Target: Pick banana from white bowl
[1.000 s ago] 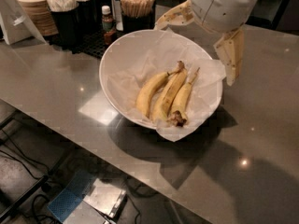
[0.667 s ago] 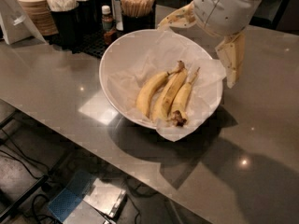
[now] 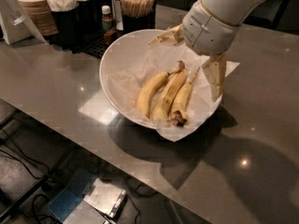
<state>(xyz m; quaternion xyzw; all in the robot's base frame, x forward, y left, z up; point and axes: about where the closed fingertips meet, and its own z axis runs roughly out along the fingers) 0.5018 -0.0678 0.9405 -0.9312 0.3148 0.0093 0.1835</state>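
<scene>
My gripper should move inward over the bananas' stem ends (image 3: 183, 71) before closing, because its finger hangs by the white bowl's rim (image 3: 222, 98), to one side of the bananas.
The white bowl (image 3: 117, 73) sits on the grey counter, lined with crinkled white paper, and holds three bananas side by side. The banana (image 3: 169, 96) is the thick, speckled middle one. A smoother curved banana (image 3: 148, 93) lies to its left. A slim banana with a mushy brown end (image 3: 183, 102) lies to its right. My gripper (image 3: 189, 59) hangs over the bowl's far right side, just above the bananas' stem ends. It is open wide and empty, with one finger (image 3: 164, 37) at the back rim and the other finger (image 3: 215, 78) by the right rim.
Behind the bowl stand black caddies with a cup of wooden stir sticks (image 3: 137, 3), a small bottle (image 3: 108, 18), napkins and a stack of brown lids (image 3: 33, 6). The counter's front edge (image 3: 93, 146) runs diagonally, with floor and cables below.
My gripper has come down and slightly left, closer to the bananas' stem ends. The bowl and the bananas have not moved.
</scene>
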